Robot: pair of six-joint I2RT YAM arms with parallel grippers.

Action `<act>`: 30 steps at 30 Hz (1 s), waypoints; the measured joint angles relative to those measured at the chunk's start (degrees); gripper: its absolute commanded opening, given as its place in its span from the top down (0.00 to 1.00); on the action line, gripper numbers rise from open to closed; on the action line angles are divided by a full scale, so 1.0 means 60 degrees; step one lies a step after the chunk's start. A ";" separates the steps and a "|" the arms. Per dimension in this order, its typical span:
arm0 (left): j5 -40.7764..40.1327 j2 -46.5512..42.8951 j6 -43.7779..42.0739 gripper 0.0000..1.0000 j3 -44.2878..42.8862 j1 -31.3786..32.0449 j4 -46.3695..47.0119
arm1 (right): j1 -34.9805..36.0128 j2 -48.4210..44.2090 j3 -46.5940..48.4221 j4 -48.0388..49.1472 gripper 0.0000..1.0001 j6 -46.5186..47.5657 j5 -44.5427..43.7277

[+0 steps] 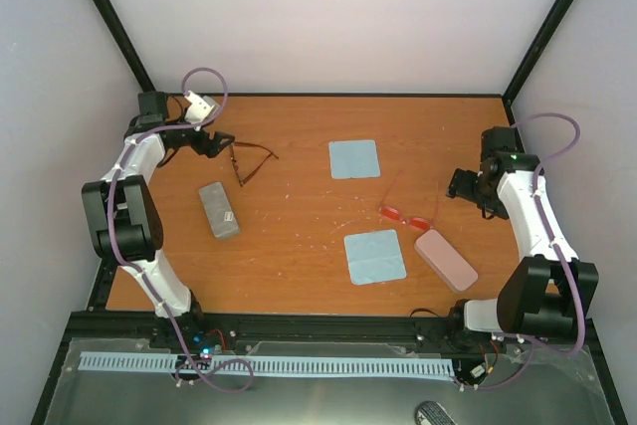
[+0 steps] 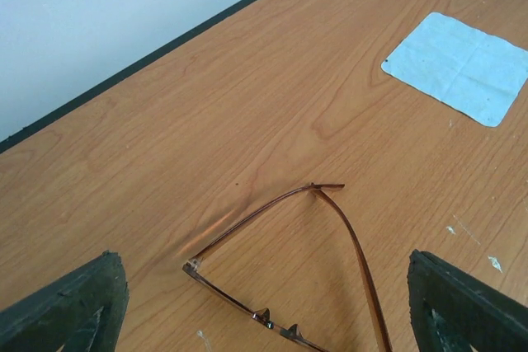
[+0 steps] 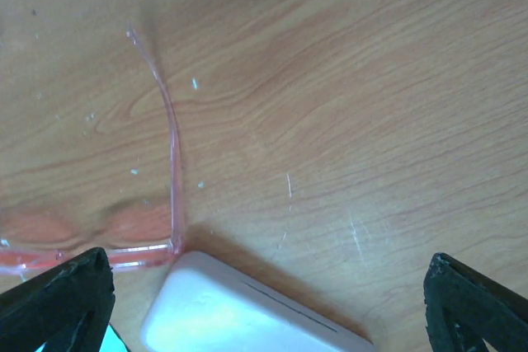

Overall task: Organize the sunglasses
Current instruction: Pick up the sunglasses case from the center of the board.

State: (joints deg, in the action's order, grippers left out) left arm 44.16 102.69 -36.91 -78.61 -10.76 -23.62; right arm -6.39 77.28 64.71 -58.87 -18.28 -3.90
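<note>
The pink case (image 1: 448, 262) is closed and lies far from my left gripper, so next my right gripper grabs its end (image 1: 429, 242) by the sunglasses and brings the case across to be opened.
The dark brown wire-framed sunglasses (image 1: 254, 160) lie unfolded on the table at the back left. My left gripper (image 1: 217, 142) is open just left of them. In the left wrist view its fingers (image 2: 74, 302) stand wide apart on either side of the brown pair (image 2: 356, 241), not touching it. The red-orange sunglasses (image 1: 402, 214) lie right of centre, against the pink case (image 1: 445, 259). My right gripper (image 1: 459, 185) is open and empty, to the right of them. In the right wrist view the red pair (image 3: 172, 162) lies at the left and the case end (image 3: 239, 315) lies between its fingers (image 3: 58, 302).
A grey case (image 1: 218, 209) lies at the left. One light blue cloth (image 1: 354, 158) lies at the back centre and also shows in the left wrist view (image 2: 458, 66). Another cloth (image 1: 374, 257) lies at the front centre. Black frame posts stand at the table corners.
</note>
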 measured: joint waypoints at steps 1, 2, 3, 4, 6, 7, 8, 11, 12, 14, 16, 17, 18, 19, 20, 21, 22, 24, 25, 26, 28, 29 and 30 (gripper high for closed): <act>-0.0004 0.0011 -0.0062 0.09 0.0000 0.0000 -0.0047 | 0.0000 0.0000 -0.0036 -0.0055 0.00 0.0087 0.0055; -0.0004 0.0018 -0.0127 0.09 0.0004 0.0000 -0.0073 | 0.0000 0.0000 -0.0066 -0.0146 0.00 0.0240 0.0178; -0.0007 0.0022 -0.0226 0.09 0.0004 0.0000 -0.0095 | 0.0000 0.0000 -0.0076 -0.0215 0.00 0.0390 0.0291; -0.0011 0.0029 -0.0306 0.09 0.0000 0.0000 -0.0109 | 0.0000 -0.0004 -0.0084 -0.0280 0.00 0.0528 0.0448; -0.0033 0.0036 -0.0503 0.09 0.0004 0.0000 -0.0157 | 0.0000 -0.0004 -0.0084 -0.0401 0.00 0.0852 0.0790; -0.0055 0.0040 -0.0619 0.09 0.0004 0.0000 -0.0175 | 0.0004 -0.0004 -0.0080 -0.0433 0.00 0.0973 0.0874; -0.0080 0.0047 -0.0718 0.09 0.0004 0.0000 -0.0193 | 0.0004 0.0015 -0.0069 -0.0452 0.00 0.1086 0.0911; -0.0146 0.0069 -0.0954 0.09 0.0004 0.0000 -0.0233 | 0.0033 0.0353 0.0310 -0.0539 0.00 0.1566 0.0852; -0.0153 0.0095 -0.1038 0.09 0.0004 0.0000 -0.0244 | 0.0076 0.0554 0.0535 -0.0503 0.00 0.1778 0.0761; -0.0153 0.0160 -0.1151 0.09 0.0004 0.0000 -0.0280 | 0.0229 0.0907 0.0969 -0.0291 0.00 0.2342 0.0452; -0.0160 0.0248 -0.1264 0.09 0.0004 0.0000 -0.0328 | 0.0503 0.1067 0.1231 -0.0051 0.00 0.3027 0.0102; -0.0168 0.0291 -0.1311 0.09 0.0004 0.0000 -0.0339 | 0.0667 0.1082 0.1308 0.0087 0.00 0.3468 0.0015; -0.0178 0.0328 -0.1362 0.09 0.0004 0.0000 -0.0353 | 0.0834 0.1053 0.1326 0.0277 0.00 0.4211 -0.0036; -0.0182 0.0364 -0.1428 0.09 0.0004 0.0000 -0.0368 | 0.0962 0.1049 0.1322 0.0302 0.00 0.4430 -0.0033; -0.0189 0.0393 -0.1479 0.09 0.0004 0.0000 -0.0375 | 0.1064 0.1013 0.1242 0.0393 0.00 0.4921 0.0004; -0.0189 0.0423 -0.1530 0.09 0.0004 0.0000 -0.0375 | 0.1126 0.0976 0.1115 0.0412 0.00 0.5366 0.0058; -0.0204 0.0444 -0.1588 0.09 0.0004 0.0000 -0.0386 | 0.1147 0.0929 0.0918 0.0335 0.00 0.5854 0.0146; -0.0251 0.0481 -0.1690 0.10 0.0004 0.0000 -0.0404 | 0.1155 0.0900 0.0579 0.0160 0.00 0.6470 0.0306; -0.0284 0.0506 -0.1749 0.10 0.0004 0.0000 -0.0419 | 0.1169 0.0892 0.0310 0.0007 0.00 0.6812 0.0419; -0.0306 0.0521 -0.1781 0.10 0.0004 0.0000 -0.0437 | 0.1184 0.0892 0.0120 -0.0117 0.00 0.7023 0.0466; -0.0393 0.0561 -0.1876 0.10 0.0004 0.0000 -0.0514 | 0.1253 0.0878 -0.0339 -0.0404 0.00 0.7450 0.0550; -0.0426 0.0594 -0.1920 0.10 0.0004 0.0000 -0.0546 | 0.1308 0.0852 -0.0590 -0.0594 0.00 0.7657 0.0597; -0.0455 0.0619 -0.1960 0.10 0.0007 0.0000 -0.0557 | 0.1355 0.0812 -0.0809 -0.0758 0.00 0.7825 0.0652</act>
State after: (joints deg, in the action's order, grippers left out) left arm 41.43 106.41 -48.66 -78.56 -10.76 -26.96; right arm 1.74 82.15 59.86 -63.42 28.67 0.01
